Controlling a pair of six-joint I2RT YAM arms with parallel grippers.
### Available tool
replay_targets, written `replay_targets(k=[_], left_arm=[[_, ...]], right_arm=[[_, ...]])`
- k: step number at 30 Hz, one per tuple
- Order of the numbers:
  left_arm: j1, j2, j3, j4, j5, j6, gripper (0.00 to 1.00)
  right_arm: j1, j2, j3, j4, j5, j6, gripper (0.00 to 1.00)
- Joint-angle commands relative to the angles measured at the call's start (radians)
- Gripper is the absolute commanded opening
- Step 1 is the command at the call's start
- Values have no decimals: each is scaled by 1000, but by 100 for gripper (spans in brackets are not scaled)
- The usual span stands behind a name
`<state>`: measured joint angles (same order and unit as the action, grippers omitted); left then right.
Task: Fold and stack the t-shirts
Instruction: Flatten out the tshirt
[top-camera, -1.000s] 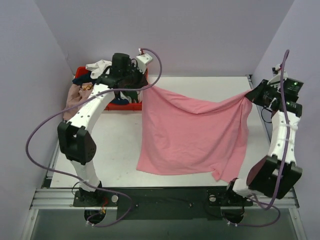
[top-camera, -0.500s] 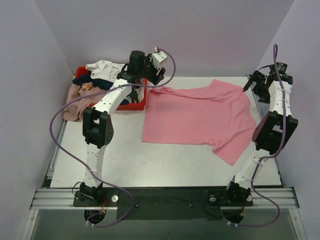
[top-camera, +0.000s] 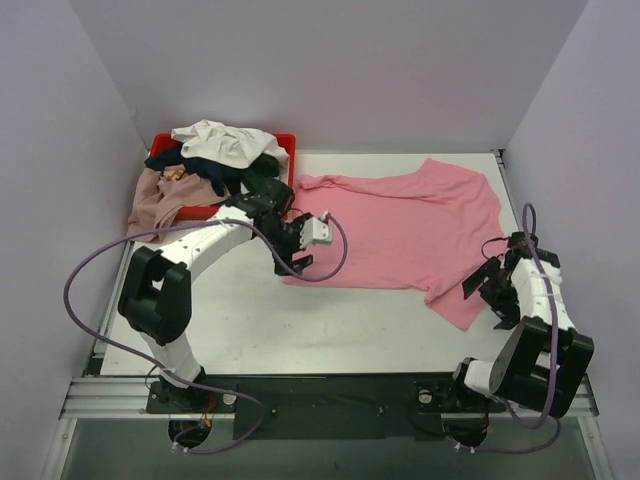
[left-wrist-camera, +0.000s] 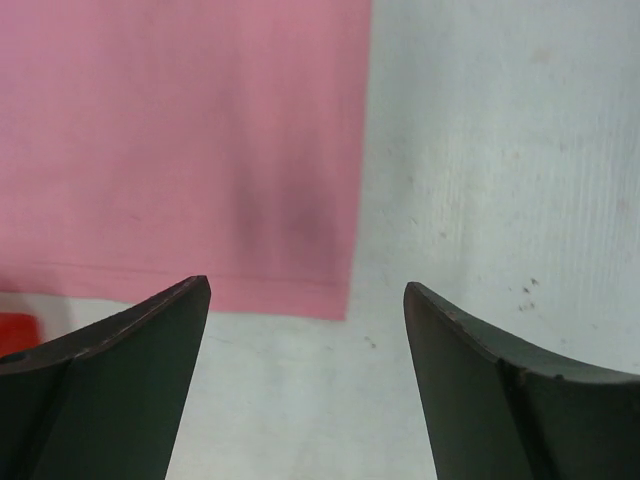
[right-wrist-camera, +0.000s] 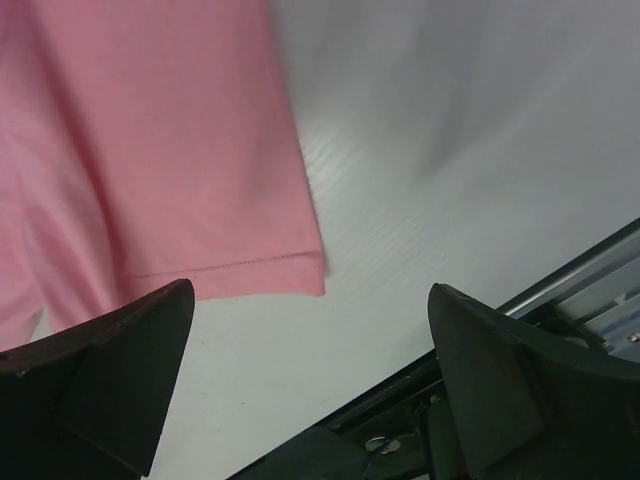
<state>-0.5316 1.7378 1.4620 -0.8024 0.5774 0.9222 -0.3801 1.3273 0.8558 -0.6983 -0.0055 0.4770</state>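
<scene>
The whole pink t-shirt (top-camera: 393, 228) will slide toward me when I pull its near edge, because the far sleeve (top-camera: 450, 175) lies spread out with its edges free.
A bright pink t-shirt (top-camera: 400, 225) lies spread flat on the white table, collar toward the right, with one sleeve near the front right. My left gripper (top-camera: 295, 262) hovers open over its near-left corner; the left wrist view shows the pink hem corner (left-wrist-camera: 180, 150) between the spread fingers of that gripper (left-wrist-camera: 307, 285), which grips nothing. My right gripper (top-camera: 488, 298) stands open beside the near-right sleeve. In the right wrist view the hemmed sleeve (right-wrist-camera: 150, 150) lies ahead of that empty gripper (right-wrist-camera: 311, 288). More t-shirts, white (top-camera: 215, 140), navy (top-camera: 200, 165) and mauve (top-camera: 150, 195), are piled at the back left.
A red plastic tray (top-camera: 287, 142) at the back left holds the pile of shirts, and the mauve one hangs over its left side. The table's metal front rail (right-wrist-camera: 570, 300) runs close to the right gripper. Purple walls close in the left, back and right.
Both grippers opened and let go of the pink t-shirt, which dropped from hanging between them to lying flat. Both arms swung down to the shirt's near corners.
</scene>
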Motion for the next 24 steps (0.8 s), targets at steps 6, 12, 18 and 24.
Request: replay_targets(k=[6, 12, 18, 24], left_arm=[[-30, 2, -323, 236, -224, 138, 91], [-42, 3, -459, 442, -255, 147, 91], [-86, 6, -489, 555, -301, 116, 88], [-125, 98, -451, 520, -434, 121, 61]], right_arm=[[-28, -30, -248, 184, 29, 207, 86], [-29, 99, -277, 278, -47, 207, 54], [-45, 98, -285, 335, -116, 172, 14], [-82, 23, -245, 301, -208, 149, 0]])
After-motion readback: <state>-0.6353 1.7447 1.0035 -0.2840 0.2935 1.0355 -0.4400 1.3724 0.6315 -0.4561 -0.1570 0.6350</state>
